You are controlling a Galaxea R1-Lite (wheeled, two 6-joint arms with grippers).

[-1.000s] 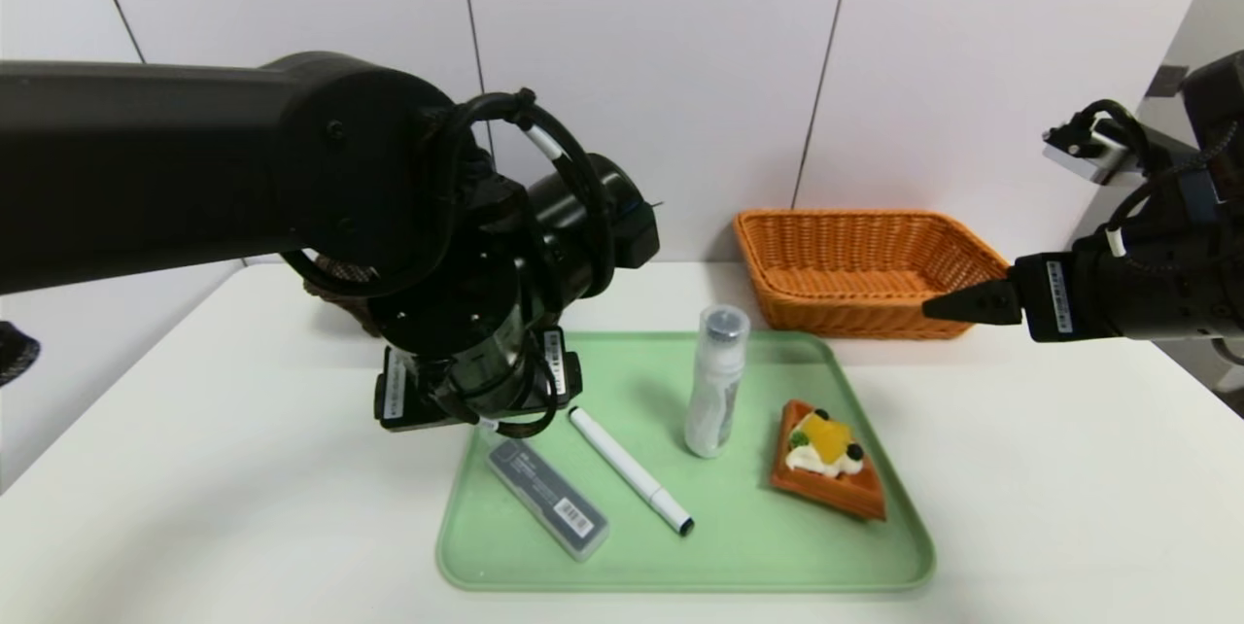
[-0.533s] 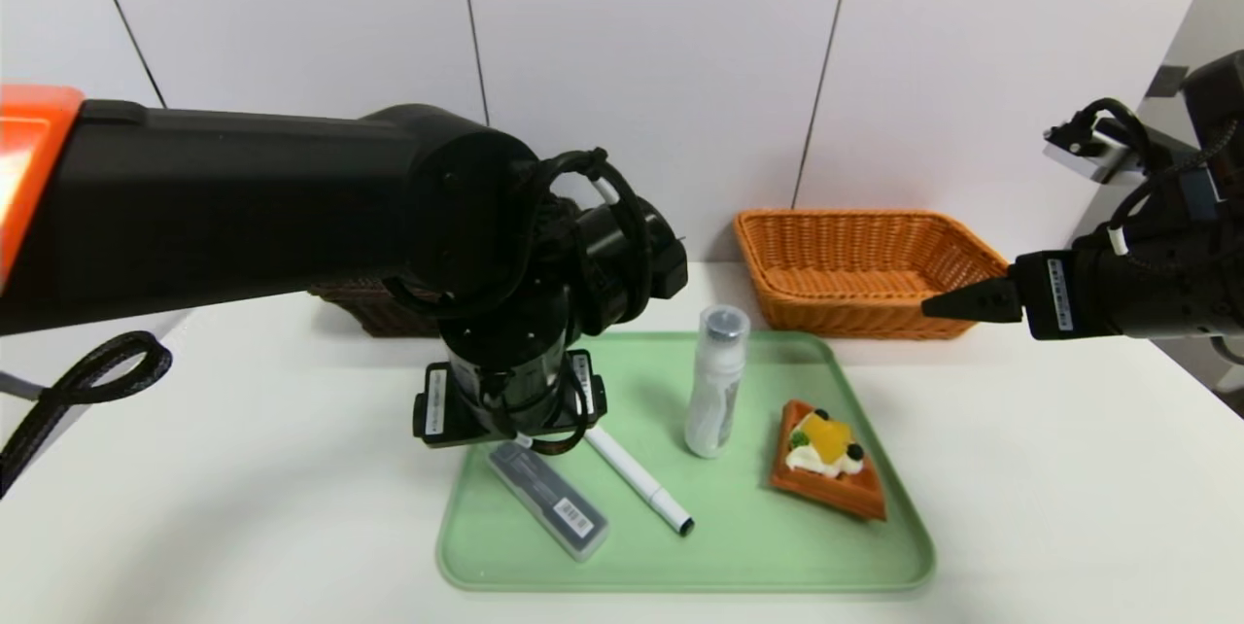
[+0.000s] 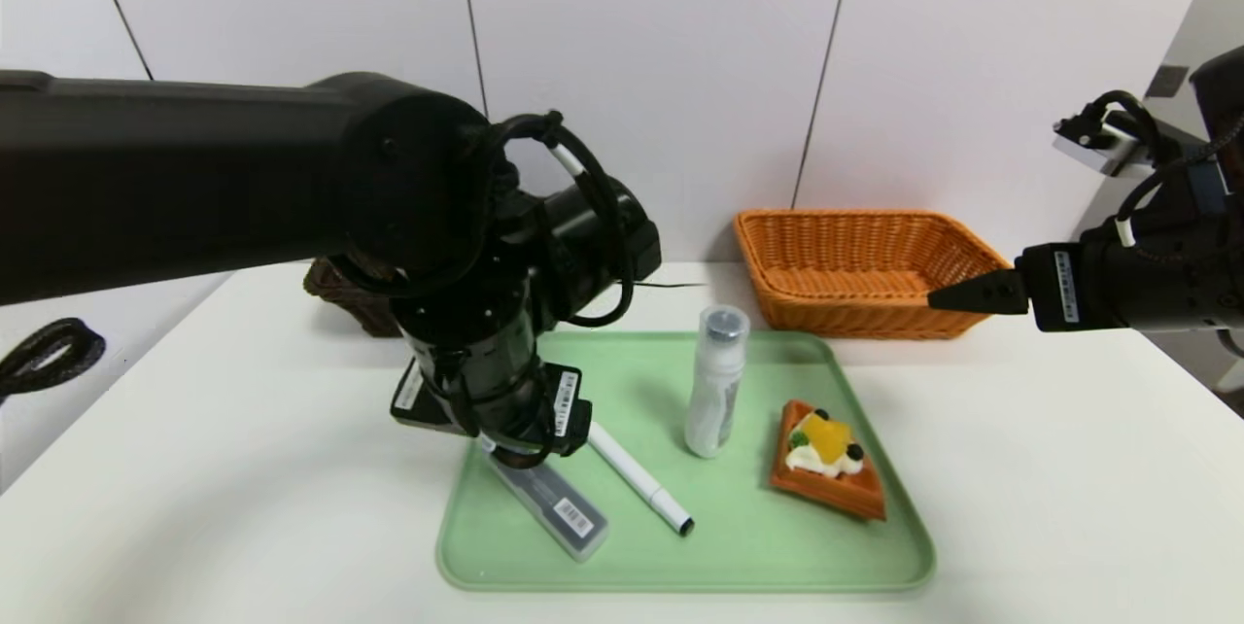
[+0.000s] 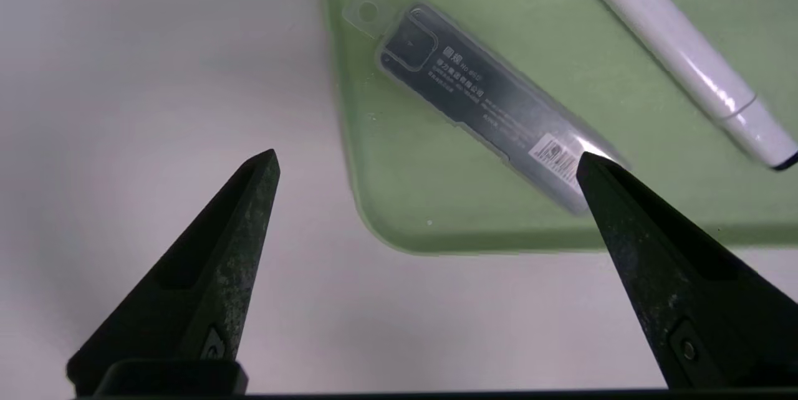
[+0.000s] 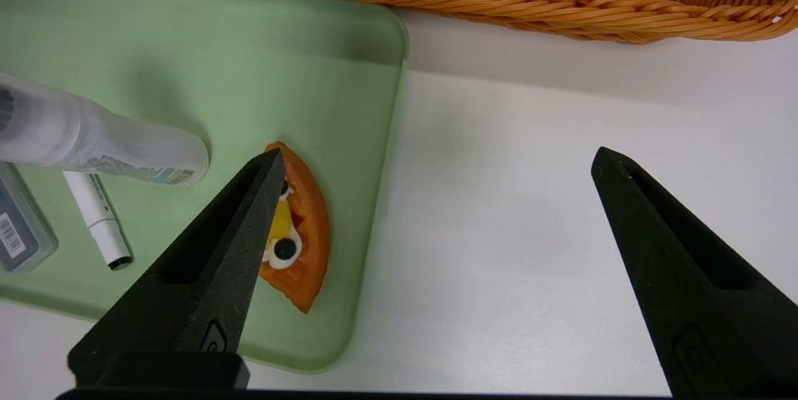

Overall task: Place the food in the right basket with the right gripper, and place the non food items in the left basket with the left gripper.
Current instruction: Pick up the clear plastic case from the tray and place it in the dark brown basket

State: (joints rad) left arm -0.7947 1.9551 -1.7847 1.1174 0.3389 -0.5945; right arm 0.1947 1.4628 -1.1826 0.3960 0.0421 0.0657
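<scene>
My left gripper has the grey case's barcode end (image 3: 573, 517) pointing at its finger. Next, I turn my left gripper to go around the case's long sides (image 4: 486, 104) before closing it.
On the green tray (image 3: 758, 537) lie a grey case (image 3: 552, 500), a white marker (image 3: 637, 476), an upright clear bottle (image 3: 716, 381) and a fruit-topped waffle (image 3: 829, 459). My left gripper (image 3: 505, 444) hangs open just over the near end of the grey case (image 4: 492, 101), its fingertips straddling the tray's near-left corner (image 4: 399, 213). My right gripper (image 3: 948, 298) hovers open in front of the orange right basket (image 3: 865, 264), to the right of the tray. In the right wrist view the waffle (image 5: 305, 232) shows beside one finger. The dark left basket (image 3: 335, 292) is mostly hidden behind the left arm.
The white table (image 3: 1050, 488) has bare room to the right of the tray and in front of it. A black cable (image 3: 49, 352) loops at the far left edge. The marker (image 4: 679, 63) lies close beside the grey case.
The left arm has dropped slightly and twisted, its gripper still over the grey case. The right gripper has barely shifted.
</scene>
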